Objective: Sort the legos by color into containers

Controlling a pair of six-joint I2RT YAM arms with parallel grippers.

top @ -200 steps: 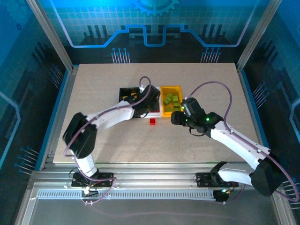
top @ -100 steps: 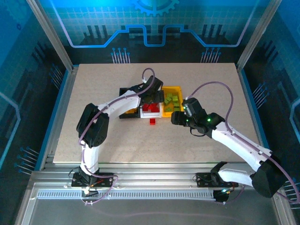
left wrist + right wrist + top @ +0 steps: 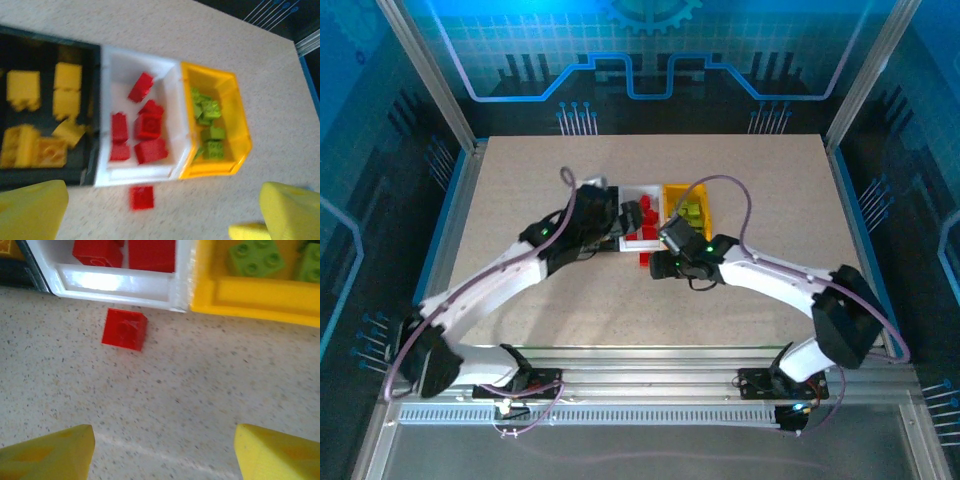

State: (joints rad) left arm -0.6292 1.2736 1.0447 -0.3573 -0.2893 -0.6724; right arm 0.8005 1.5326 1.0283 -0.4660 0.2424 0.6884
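The space over the white bin (image 3: 646, 215) is crowded by my left gripper, so that gripper should move back while my right gripper, low near the loose red brick (image 3: 645, 259), takes that brick.
Three bins stand side by side. The black bin (image 3: 40, 52) holds yellow-orange bricks (image 3: 67, 90). The white bin (image 3: 135, 172) (image 3: 631, 240) holds red bricks (image 3: 150, 150). The yellow bin (image 3: 235, 110) (image 3: 673, 190) holds green bricks (image 3: 207, 110). One loose red brick (image 3: 142, 197) (image 3: 125, 329) (image 3: 645, 260) lies on the table just in front of the white bin. My left gripper (image 3: 160, 220) hovers open above and in front of the bins. My right gripper (image 3: 165, 455) (image 3: 658, 266) is open and low over the table, a little short of the loose red brick.
The bins sit mid-table, and the speckled beige tabletop (image 3: 740, 170) is bare around them. My two arms converge on the bins from left and right, their wrists close together. Metal frame posts (image 3: 430, 75) line the table's sides.
My left arm has pulled back from over the bins toward the left. My right gripper has swung left, from beside the yellow bin to just by the loose red brick.
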